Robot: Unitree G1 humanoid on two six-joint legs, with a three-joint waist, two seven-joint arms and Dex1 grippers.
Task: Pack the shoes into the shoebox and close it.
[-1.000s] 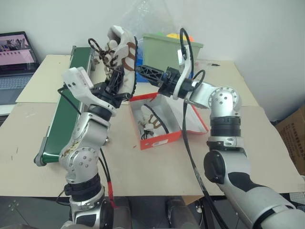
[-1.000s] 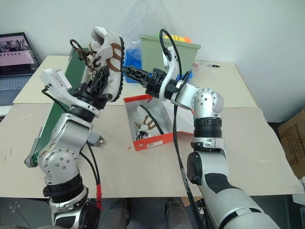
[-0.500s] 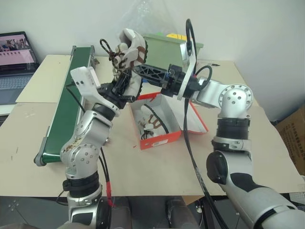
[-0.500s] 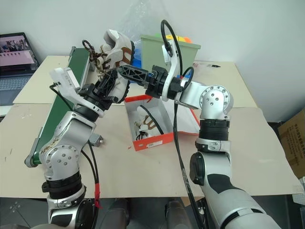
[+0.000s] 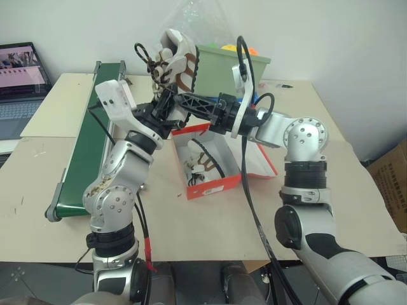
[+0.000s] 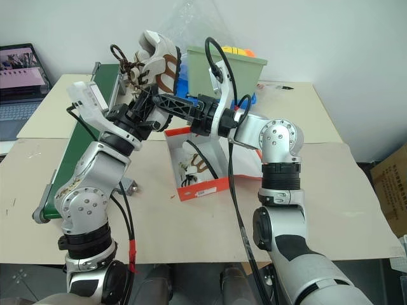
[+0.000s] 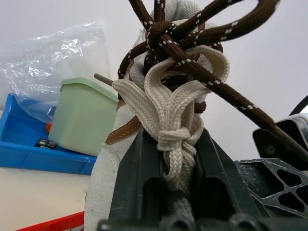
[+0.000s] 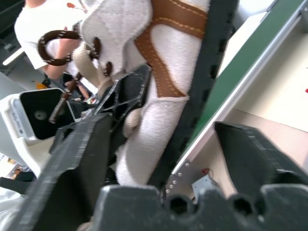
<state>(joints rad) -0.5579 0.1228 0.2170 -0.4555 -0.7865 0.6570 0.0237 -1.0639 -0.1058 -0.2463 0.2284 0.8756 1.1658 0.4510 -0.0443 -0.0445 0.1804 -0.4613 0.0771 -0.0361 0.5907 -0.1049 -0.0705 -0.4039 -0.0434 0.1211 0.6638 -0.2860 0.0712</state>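
Observation:
I should take the shoe's lower end point(image 5: 179, 115) with my right gripper and lay the shoe in the shoebox, because my left gripper holds the shoe upright by its laces point(image 5: 159, 68).
My left gripper point(image 5: 164, 107) is shut on the laces and tongue of one white shoe point(image 5: 175, 56), holding it toe-down above the table. The left wrist view shows the cream laces point(image 7: 166, 108) pinched between its black fingers point(image 7: 137, 168), the brown laces above them. My right gripper point(image 5: 177, 101) reaches in from the right, open, its fingers on either side of the shoe point(image 8: 159, 91); one finger point(image 8: 255, 154) stands off the dark sole. The red shoebox point(image 5: 216, 185) lies open below, its lid point(image 5: 262, 164) folded out to the right. The other shoe point(image 5: 198, 166) lies inside it.
A green conveyor belt point(image 5: 89, 149) runs along the left of the table. A green bin point(image 5: 226, 67) and blue tray point(image 6: 179, 77) stand behind the box. A laptop point(image 5: 22, 76) sits at far left, a cardboard carton point(image 5: 391, 184) at far right. A person in white point(image 8: 33, 24) stands nearby.
My right gripper has come in from the right until its fingers straddle the held shoe, and they have narrowed. The shoe stays raised in my left gripper.

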